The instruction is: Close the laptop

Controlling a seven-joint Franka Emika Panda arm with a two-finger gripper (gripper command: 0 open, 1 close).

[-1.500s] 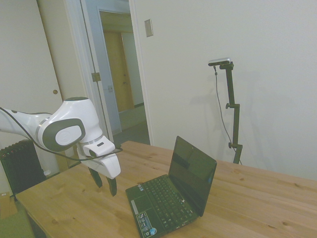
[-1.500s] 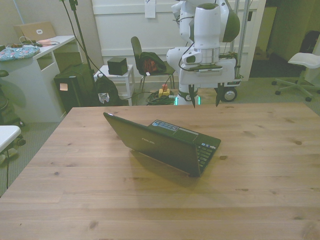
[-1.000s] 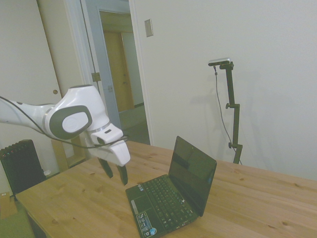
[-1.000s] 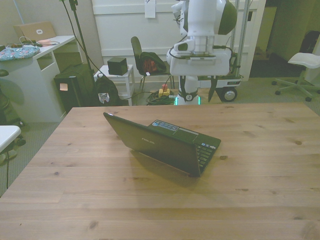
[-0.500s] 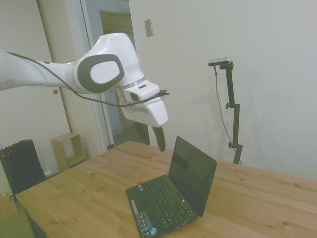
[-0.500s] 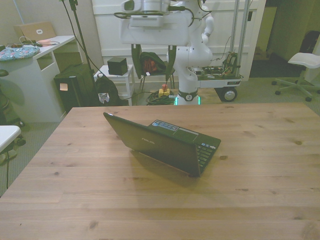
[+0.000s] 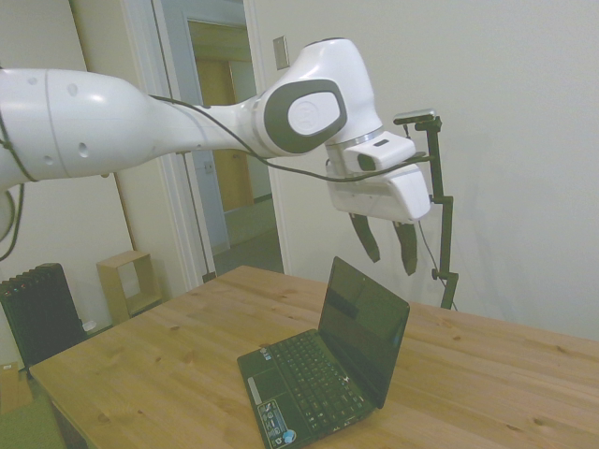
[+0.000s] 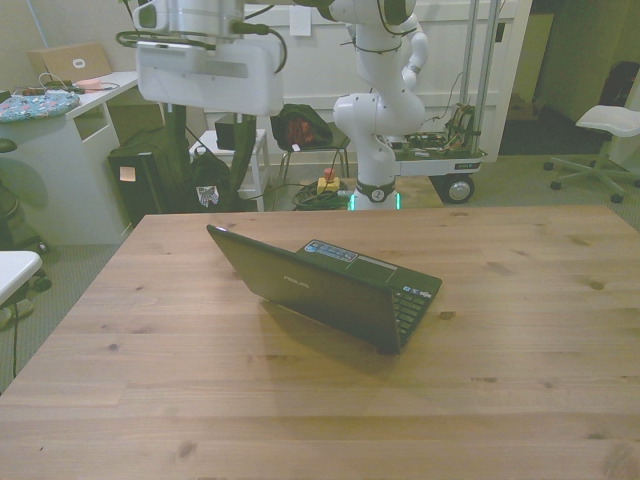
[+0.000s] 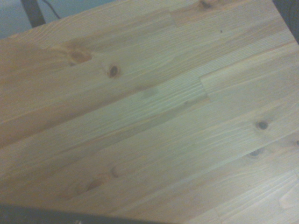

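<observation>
A hinge (image 7: pixel 350 370) runs along the back edge of the keyboard. The laptop's lid (image 7: pixel 364 327) should therefore swing down flat when I push it, while the keyboard stays in place.
The laptop (image 7: pixel 329 367) stands open on the wooden table (image 7: pixel 487 374), its dark screen upright and its black keyboard flat. In the front view I see the matte back of the laptop's lid (image 8: pixel 318 285), left of the table's middle. My gripper (image 7: pixel 391 266) hangs open and empty in the air, just above and slightly behind the top edge of the screen, not touching it. In the front view the gripper (image 8: pixel 208 165) is high over the table's far left edge. The wrist view shows bare table planks (image 9: pixel 149 107) and a dark strip (image 9: pixel 42 217) at the picture's edge.
Behind the table in the front view stand a black chair (image 8: pixel 290 125), a white desk (image 8: pixel 70 130) and a white office chair (image 8: pixel 612 125). Bare wood (image 8: pixel 500 330) spreads to the front view's right and toward the near edge.
The gripper has risen from low beside the keyboard and swung across to a spot above the top of the screen, toward the front view's left. It stays open. The laptop has not moved.
</observation>
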